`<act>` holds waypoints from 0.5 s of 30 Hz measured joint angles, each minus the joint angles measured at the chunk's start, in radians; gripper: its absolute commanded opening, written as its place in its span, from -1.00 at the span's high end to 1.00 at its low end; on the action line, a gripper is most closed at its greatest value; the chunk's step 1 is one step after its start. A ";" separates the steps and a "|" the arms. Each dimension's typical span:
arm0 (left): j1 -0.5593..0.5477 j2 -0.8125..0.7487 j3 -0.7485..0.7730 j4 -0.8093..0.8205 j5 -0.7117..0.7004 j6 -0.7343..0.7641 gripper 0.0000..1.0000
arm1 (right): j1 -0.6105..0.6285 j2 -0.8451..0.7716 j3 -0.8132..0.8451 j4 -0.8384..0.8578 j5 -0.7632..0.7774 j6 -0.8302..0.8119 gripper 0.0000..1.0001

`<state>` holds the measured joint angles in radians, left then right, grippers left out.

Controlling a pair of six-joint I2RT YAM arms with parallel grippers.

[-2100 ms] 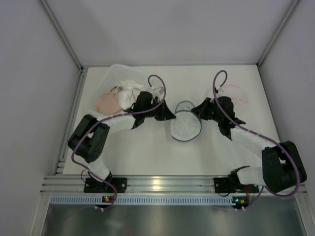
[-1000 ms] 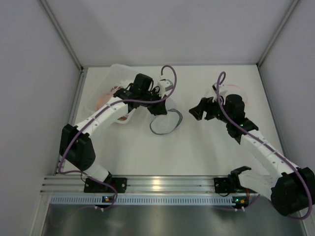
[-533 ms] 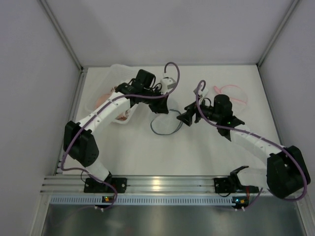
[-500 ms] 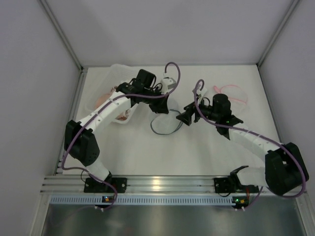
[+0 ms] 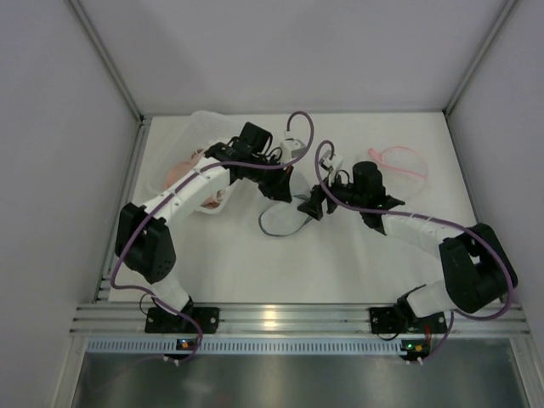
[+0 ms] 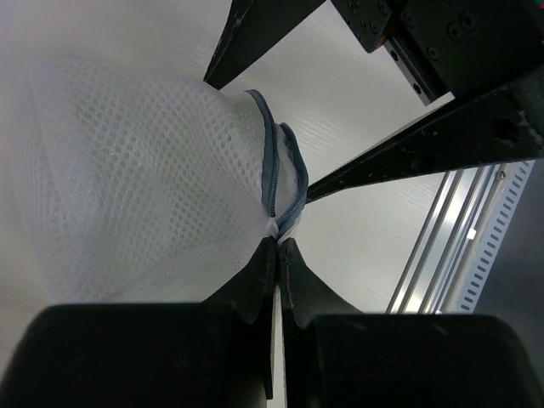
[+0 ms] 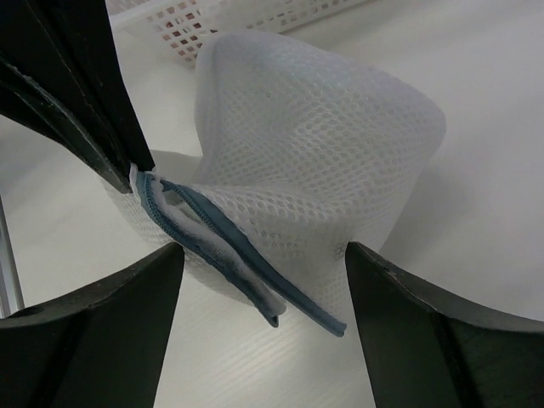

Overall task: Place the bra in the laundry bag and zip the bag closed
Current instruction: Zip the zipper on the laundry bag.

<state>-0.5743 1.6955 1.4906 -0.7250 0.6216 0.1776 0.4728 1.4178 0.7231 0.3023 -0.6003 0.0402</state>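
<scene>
I should hold the bag's drooping rim with my right gripper while my left gripper takes the bag's rim nearer the basket point(image 5: 261, 218), since my left gripper pinches the bag's zip edge folded double point(image 6: 278, 219).
The laundry bag point(image 5: 283, 219) is white mesh with a blue-grey zip edge point(image 7: 223, 240). It lies at mid-table with its rim lifted. My left gripper point(image 5: 285, 189) is shut on that zip edge point(image 6: 280, 191), and the mesh point(image 6: 127, 170) hangs below it. My right gripper point(image 5: 309, 207) is open just right of the bag. In the right wrist view its fingers point(image 7: 93, 331) straddle the drooping rim without touching it. The peach bra point(image 5: 176, 172) lies in the basket at the back left, partly hidden by my left arm.
A clear plastic basket point(image 5: 202, 126) with white laundry point(image 5: 212, 201) stands at the back left; its perforated wall point(image 7: 229, 17) shows behind the bag. A pink loop point(image 5: 399, 160) lies at the back right. The side walls stand close on both sides.
My right gripper has swung left and come up to the bag's lifted rim. My left gripper has stayed shut on the zip edge, rising and moving a little sideways.
</scene>
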 measured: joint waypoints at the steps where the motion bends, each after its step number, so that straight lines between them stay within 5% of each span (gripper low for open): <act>1: -0.001 0.000 0.000 -0.001 0.000 -0.001 0.98 | 0.007 0.008 0.000 0.003 0.005 -0.002 -0.45; 2: -0.002 0.000 0.000 -0.002 -0.001 -0.003 0.98 | 0.013 0.015 0.000 0.007 0.009 -0.003 -0.35; 6: -0.002 0.000 -0.001 0.000 -0.008 -0.010 0.98 | 0.031 0.042 0.008 0.011 0.031 -0.028 0.63; 8: -0.001 0.000 -0.001 0.003 -0.018 -0.016 0.78 | 0.036 0.050 0.012 0.005 0.040 -0.035 0.82; 10: 0.000 0.000 0.000 0.011 -0.032 -0.024 0.31 | 0.037 0.050 0.012 -0.003 0.043 -0.041 0.99; 11: 0.000 0.000 0.002 0.017 -0.045 -0.031 -0.11 | 0.038 0.050 0.011 -0.003 0.041 -0.039 1.00; 12: 0.000 0.000 0.002 0.020 -0.060 -0.042 -0.90 | 0.038 0.049 0.010 0.000 0.042 -0.039 1.00; 15: -0.002 -0.011 0.004 0.017 -0.121 -0.087 -0.97 | 0.040 0.049 0.003 0.028 0.051 -0.029 1.00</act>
<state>-0.5766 1.6840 1.4944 -0.7078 0.5003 0.0910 0.5133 1.4666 0.7258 0.3305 -0.5495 0.0116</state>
